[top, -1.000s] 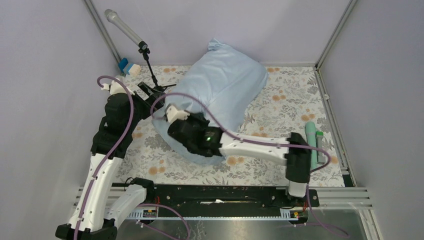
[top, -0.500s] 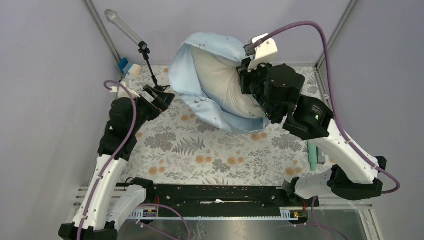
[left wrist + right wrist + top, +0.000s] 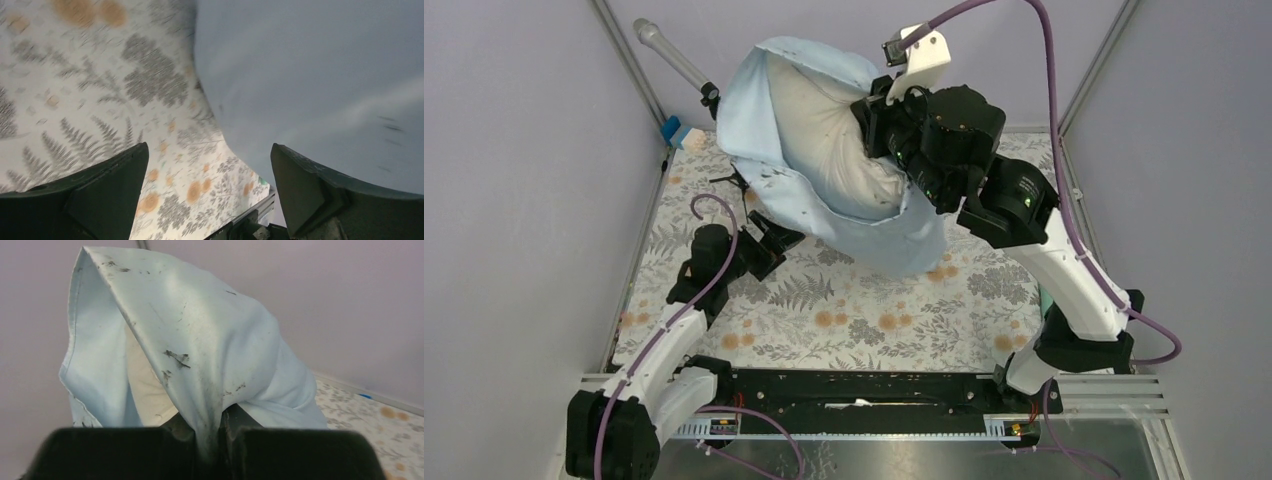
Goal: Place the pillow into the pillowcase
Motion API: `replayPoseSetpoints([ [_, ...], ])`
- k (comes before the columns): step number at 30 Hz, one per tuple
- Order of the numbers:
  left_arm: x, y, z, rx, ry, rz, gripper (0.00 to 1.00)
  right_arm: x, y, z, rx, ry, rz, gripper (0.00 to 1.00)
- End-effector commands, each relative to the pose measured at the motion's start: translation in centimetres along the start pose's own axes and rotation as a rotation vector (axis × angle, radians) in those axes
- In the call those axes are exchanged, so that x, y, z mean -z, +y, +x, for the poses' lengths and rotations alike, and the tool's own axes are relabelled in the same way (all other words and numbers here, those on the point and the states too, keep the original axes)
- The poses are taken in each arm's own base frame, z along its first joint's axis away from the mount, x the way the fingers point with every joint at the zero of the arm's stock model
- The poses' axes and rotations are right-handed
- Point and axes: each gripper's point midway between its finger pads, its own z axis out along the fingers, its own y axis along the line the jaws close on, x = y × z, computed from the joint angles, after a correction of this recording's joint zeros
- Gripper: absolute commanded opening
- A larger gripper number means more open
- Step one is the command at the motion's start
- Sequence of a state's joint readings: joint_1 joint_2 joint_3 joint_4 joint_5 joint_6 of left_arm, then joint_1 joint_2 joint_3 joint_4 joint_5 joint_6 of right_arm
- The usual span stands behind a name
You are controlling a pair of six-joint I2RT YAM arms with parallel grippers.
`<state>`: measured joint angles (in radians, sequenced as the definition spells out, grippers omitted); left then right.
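The pillowcase hangs clear (image 3: 809,205) of my left gripper's open fingers. My right gripper should bring the pillowcase down first, and then my left gripper should grab it near its closed end (image 3: 909,248).
The light-blue pillowcase (image 3: 759,120) hangs in the air at the back, its mouth turned up toward the top camera. The cream pillow (image 3: 829,140) sits inside it and shows through the mouth. My right gripper (image 3: 871,118) is raised high and shut on a fold of the pillowcase edge (image 3: 200,340), pinched between the fingers (image 3: 212,432); a strip of pillow (image 3: 145,385) shows in the right wrist view. My left gripper (image 3: 776,240) is open and empty, low over the tablecloth beneath the hanging pillowcase (image 3: 310,75), its fingers (image 3: 105,185) spread wide.
A grey floral tablecloth (image 3: 864,310) covers the table. A microphone on a stand (image 3: 669,50) and a small blue-white object (image 3: 674,132) stand at the back left. A green object (image 3: 1043,295) lies at the right behind the right arm. A metal rail (image 3: 874,385) runs along the near edge.
My right arm swung up from the table, lifting the pillowcase with the pillow high and then a little left. My left arm dropped and moved inward under the pillowcase.
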<state>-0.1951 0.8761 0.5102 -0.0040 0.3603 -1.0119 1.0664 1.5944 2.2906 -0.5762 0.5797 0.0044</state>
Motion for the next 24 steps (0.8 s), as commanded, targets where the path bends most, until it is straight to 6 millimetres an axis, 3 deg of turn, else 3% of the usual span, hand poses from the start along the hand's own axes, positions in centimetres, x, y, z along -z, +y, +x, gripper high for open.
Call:
replayPoseSetpoints([
  [1,0.5,-2.8,-2.9,-0.043,-0.106,0.049,0.99,4.6,0.8,-14.3,-0.410,-0.408,-0.178,0.00],
  [3,1.8,-3.7,-4.7,-0.094,-0.162,-0.021,0.99,5.4,0.4,-16.1,-0.508,-0.469,-0.183,0.00],
  [6,4.5,-7.6,-8.2,-0.203,-0.256,-0.060,0.99,6.2,-2.2,-16.9,-0.629,-0.511,-0.091,0.00],
  [9,6.5,-10.4,-10.0,-0.269,-0.307,-0.052,0.99,6.5,-6.2,-14.9,-0.632,-0.496,0.086,0.00],
  [11,7.0,-11.9,-10.4,-0.305,-0.304,-0.026,0.99,7.3,-10.3,-12.1,-0.604,-0.464,0.254,0.00],
  [12,6.9,-12.2,-10.3,-0.315,-0.289,-0.020,0.99,7.6,-12.3,-10.4,-0.580,-0.447,0.326,0.00],
  [13,6.8,-12.5,-10.2,-0.320,-0.276,-0.014,0.99,6.9,-13.8,-7.1,-0.529,-0.390,0.400,0.00],
  [16,5.7,-12.7,-9.6,-0.329,-0.223,0.014,0.99,7.0,-18.7,-0.1,-0.447,-0.258,0.545,0.00],
  [19,4.4,-12.7,-8.7,-0.335,-0.169,0.043,0.99,6.3,-22.7,8.2,-0.432,-0.057,0.600,0.00],
  [22,2.3,-12.5,-7.1,-0.371,-0.114,0.031,0.99,6.2,-25.5,16.5,-0.454,0.117,0.635,0.00],
  [24,0.1,-11.5,-6.5,-0.399,-0.107,-0.023,0.99,6.6,-26.3,21.0,-0.445,0.196,0.656,0.00],
])
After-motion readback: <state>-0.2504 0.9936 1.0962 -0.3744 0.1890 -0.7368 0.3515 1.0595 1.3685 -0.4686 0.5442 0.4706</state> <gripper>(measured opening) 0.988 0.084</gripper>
